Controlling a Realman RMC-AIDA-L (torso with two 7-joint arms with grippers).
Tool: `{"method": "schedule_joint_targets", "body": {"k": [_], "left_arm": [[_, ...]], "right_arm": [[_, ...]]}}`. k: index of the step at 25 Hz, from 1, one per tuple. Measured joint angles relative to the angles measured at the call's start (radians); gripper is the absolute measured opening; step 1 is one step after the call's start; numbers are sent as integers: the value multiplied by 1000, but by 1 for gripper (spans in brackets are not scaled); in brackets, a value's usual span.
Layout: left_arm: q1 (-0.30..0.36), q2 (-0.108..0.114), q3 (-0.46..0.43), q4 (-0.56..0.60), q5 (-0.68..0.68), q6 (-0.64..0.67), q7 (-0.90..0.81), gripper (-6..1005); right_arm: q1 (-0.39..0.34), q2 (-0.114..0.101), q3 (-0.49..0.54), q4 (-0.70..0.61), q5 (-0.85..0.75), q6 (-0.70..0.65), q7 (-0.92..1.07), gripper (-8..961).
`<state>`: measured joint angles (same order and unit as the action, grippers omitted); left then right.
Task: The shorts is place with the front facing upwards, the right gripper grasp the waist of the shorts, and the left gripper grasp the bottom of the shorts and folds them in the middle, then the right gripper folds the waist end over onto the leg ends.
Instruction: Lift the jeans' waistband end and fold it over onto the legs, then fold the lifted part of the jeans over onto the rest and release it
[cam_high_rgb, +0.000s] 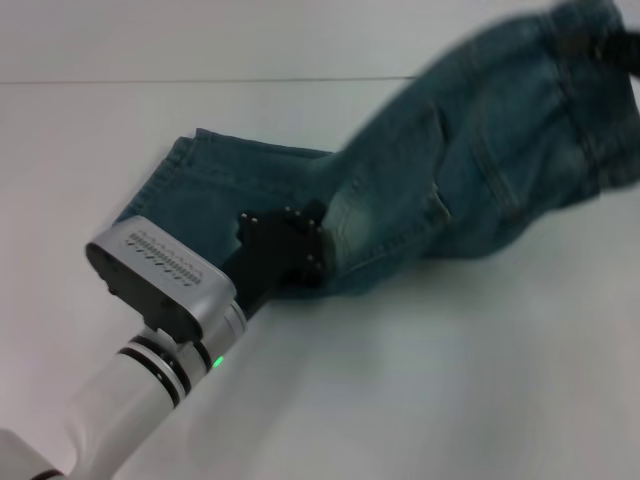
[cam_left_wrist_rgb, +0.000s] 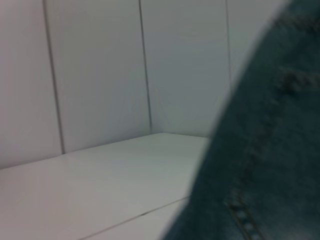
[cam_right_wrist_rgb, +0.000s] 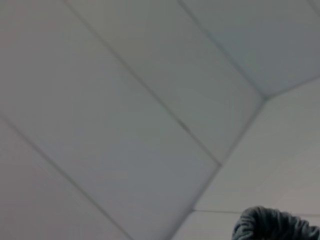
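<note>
My left gripper is resting on the shorts (cam_high_rgb: 345, 226) where the raised waist has to fold over, so I should pull the gripper back to the open table (cam_high_rgb: 62, 300) next to the leg ends.
The blue-green denim shorts (cam_high_rgb: 470, 170) stretch from the middle of the white table up to the far right. My left gripper (cam_high_rgb: 312, 245) is shut on the bottom of the shorts, beside a pale faded patch (cam_high_rgb: 352, 222). One leg (cam_high_rgb: 225, 180) lies flat on the table behind it. At the far right corner my right gripper (cam_high_rgb: 618, 48) shows only as a dark shape at the raised, blurred waist end, which hangs from it. Denim (cam_left_wrist_rgb: 270, 165) fills one side of the left wrist view. A puckered bit of the waist (cam_right_wrist_rgb: 275, 226) shows in the right wrist view.
The white table (cam_high_rgb: 450, 380) runs to a pale back wall (cam_high_rgb: 200, 40), with a seam line across the far side. My left arm's silver wrist with its green light (cam_high_rgb: 215, 360) reaches in from the near left.
</note>
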<state>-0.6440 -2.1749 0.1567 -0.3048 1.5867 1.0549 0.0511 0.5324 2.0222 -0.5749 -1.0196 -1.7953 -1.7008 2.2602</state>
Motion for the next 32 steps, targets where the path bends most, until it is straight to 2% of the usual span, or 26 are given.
{"method": "schedule_joint_targets", "body": {"k": [1, 6, 8, 12, 14, 19, 22, 25, 26, 32], "left_arm": [[0, 0, -1, -7, 9, -4, 2, -5], [3, 0, 1, -49, 16, -7, 27, 1], [5, 0, 2, -65, 25, -6, 29, 0], [17, 0, -12, -87, 59, 5, 29, 0], [22, 0, -21, -91, 62, 6, 29, 0], [42, 0, -38, -83, 62, 6, 29, 1], [54, 0, -53, -74, 62, 7, 29, 1], [70, 0, -63, -61, 62, 7, 31, 1], [79, 0, -62, -59, 63, 7, 35, 1], [144, 2, -48, -42, 76, 62, 20, 1]], "right_arm": [[28, 0, -7, -9, 4, -2, 14, 106], [224, 11, -73, -7, -110, 89, 48, 105], [300, 24, -103, 3, -171, 148, 55, 104], [429, 65, -223, 26, -284, 266, 59, 103], [473, 74, -299, 66, -305, 319, 59, 108], [582, 77, -472, 293, -298, 439, 52, 133], [594, 76, -542, 351, -301, 500, 57, 147], [564, 72, -548, 336, -285, 514, 61, 162], [544, 69, -543, 320, -270, 511, 61, 167], [402, 64, -536, 191, -165, 465, 24, 355]]}}
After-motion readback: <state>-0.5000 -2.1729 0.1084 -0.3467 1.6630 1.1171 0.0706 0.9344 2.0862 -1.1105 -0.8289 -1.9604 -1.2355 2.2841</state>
